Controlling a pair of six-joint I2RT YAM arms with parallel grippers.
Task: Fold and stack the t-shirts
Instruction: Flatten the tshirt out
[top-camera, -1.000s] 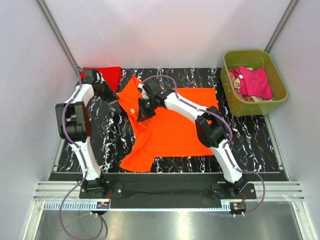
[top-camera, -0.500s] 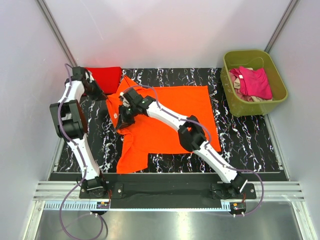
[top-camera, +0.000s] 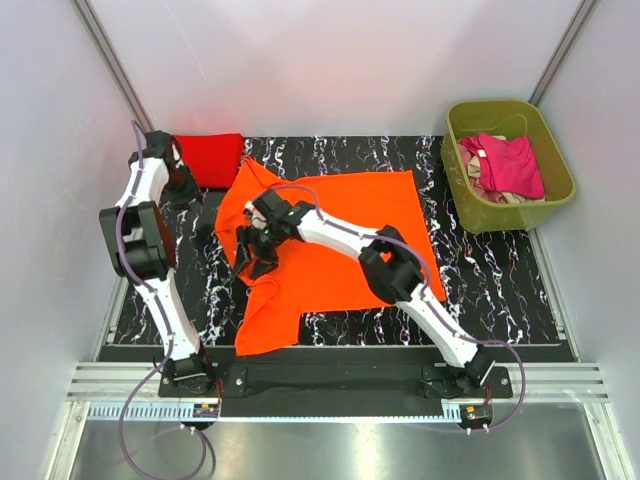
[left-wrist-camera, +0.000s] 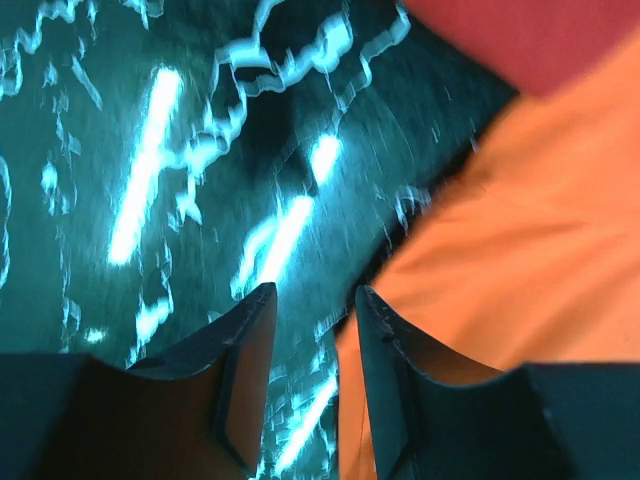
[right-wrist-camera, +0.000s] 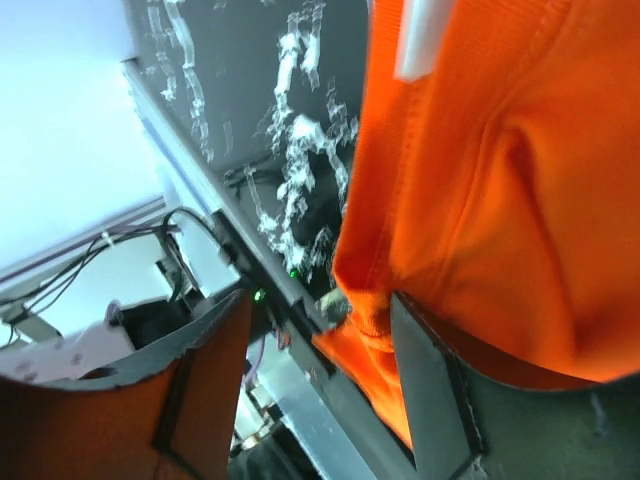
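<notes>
The orange t-shirt has my right gripper reaching across it to its rumpled neckline (top-camera: 245, 282), so my left gripper should smooth it straight while my right gripper takes the far hem corner (top-camera: 408, 177).
An orange t-shirt (top-camera: 330, 235) lies spread on the black marbled mat (top-camera: 500, 280), rumpled along its left side. A folded red t-shirt (top-camera: 208, 158) sits at the mat's back left corner. My left gripper (top-camera: 190, 195) hovers just left of the orange shirt, between it and the red one. In the left wrist view that gripper (left-wrist-camera: 315, 300) is open over bare mat, with the orange cloth (left-wrist-camera: 520, 250) by its right finger. My right gripper (top-camera: 250, 252) is over the shirt's rumpled left part. It (right-wrist-camera: 320, 310) stands open, and orange cloth (right-wrist-camera: 480, 200) rests against its right finger.
An olive green bin (top-camera: 555, 195) at the back right holds pink and pale clothes (top-camera: 505, 165). White walls enclose the mat on three sides. A metal rail (top-camera: 330, 385) runs along the near edge by the arm bases.
Both grippers carried the orange shirt's left side leftward, then opened and let it go. The cloth now lies lower and wider at the left, near the red shirt.
</notes>
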